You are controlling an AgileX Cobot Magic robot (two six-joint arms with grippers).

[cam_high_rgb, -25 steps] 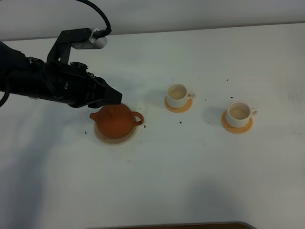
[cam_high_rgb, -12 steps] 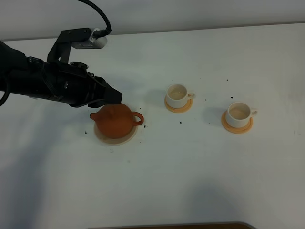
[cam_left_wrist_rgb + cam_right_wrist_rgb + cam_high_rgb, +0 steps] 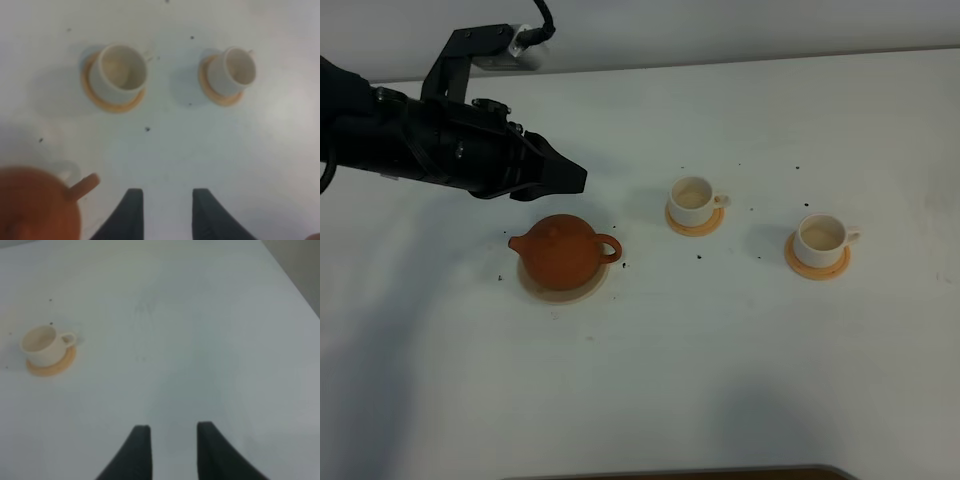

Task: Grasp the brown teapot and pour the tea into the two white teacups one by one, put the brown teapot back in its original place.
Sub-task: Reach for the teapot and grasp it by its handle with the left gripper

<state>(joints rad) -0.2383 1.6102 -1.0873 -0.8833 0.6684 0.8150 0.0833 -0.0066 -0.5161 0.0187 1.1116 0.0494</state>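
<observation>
The brown teapot's handle (image 3: 611, 248) faces the cups, so the robot's left gripper should swing from behind the teapot to the handle's side (image 3: 634, 252) before it goes down to grasp.
The brown teapot (image 3: 560, 252) sits upright on the pale tan disc (image 3: 534, 287), left of centre, handle toward the cups. It shows blurred in the left wrist view (image 3: 35, 207). Two white teacups (image 3: 692, 200) (image 3: 819, 236) stand to its right, also seen in the left wrist view (image 3: 121, 74) (image 3: 235, 71). My left gripper (image 3: 575, 180) hovers above and behind the teapot, clear of it, open and empty (image 3: 163, 210). My right gripper (image 3: 170, 450) is open and empty over bare table, with one teacup (image 3: 42, 343) far from it. It is out of the exterior high view.
Each cup stands on a small orange coaster (image 3: 697, 226) (image 3: 817, 268). Small dark specks lie scattered on the white table (image 3: 720, 360) around the teapot and cups. A dark edge (image 3: 300, 275) runs along the table's side in the right wrist view.
My left gripper has risen and drawn back from the teapot's top, leaving the pot standing on the disc. The teapot and cups have not moved.
</observation>
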